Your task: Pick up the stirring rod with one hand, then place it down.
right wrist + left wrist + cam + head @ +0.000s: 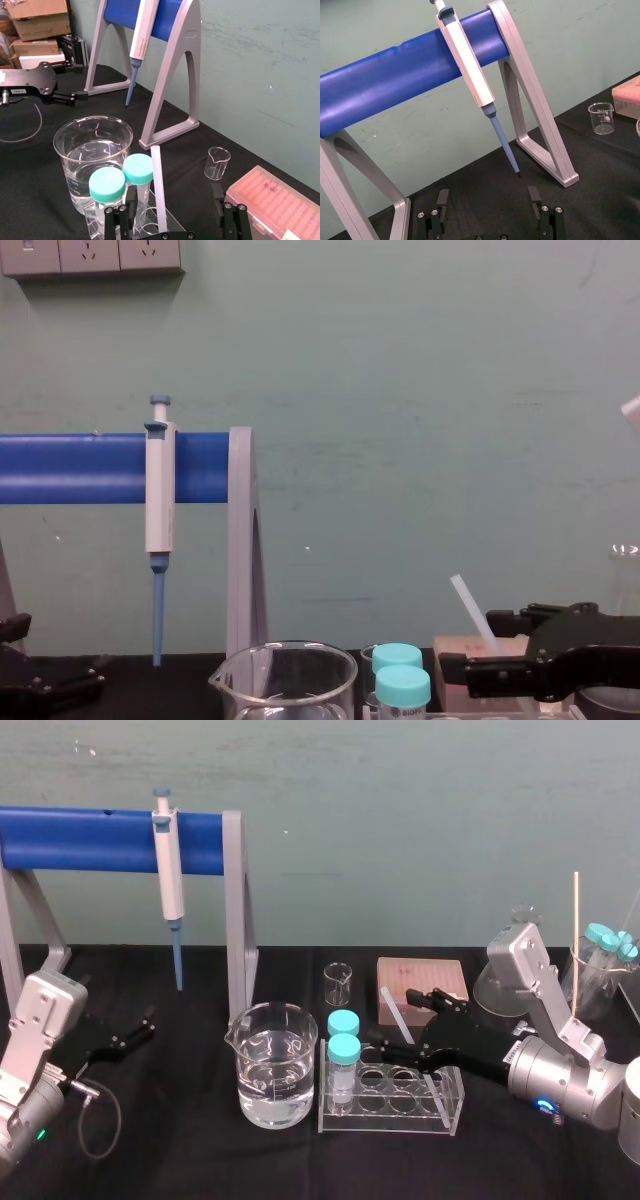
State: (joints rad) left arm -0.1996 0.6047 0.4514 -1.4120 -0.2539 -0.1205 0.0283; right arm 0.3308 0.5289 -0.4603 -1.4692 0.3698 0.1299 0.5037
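My gripper will lift the stirring rod [476,612], and the rod will swing upright and slide free, because it is leaning loosely in the clear test-tube rack [150,220].
The stirring rod [400,1025] is a thin translucent-white stick. It leans at a slant with its lower end in the clear test-tube rack [445,1115]. My right gripper [392,1020] reaches in from the right and stands open around the rod's upper part. In the right wrist view the rod [158,185] rises between the fingers [131,206], nearer one side, with clear gaps on both sides. The chest view shows the rod [468,612] slanting up beside the right gripper [482,648]. My left gripper [135,1028] rests open at the far left, near the stand, with nothing in it.
A beaker of water [275,1065] stands left of the rack, and two teal-capped tubes [343,1048] sit in the rack's left end. Behind are a small empty beaker [338,983] and a pink tip box [422,982]. A pipette [167,870] hangs on the blue-bar stand [80,840]. More glassware [600,970] stands at the right.
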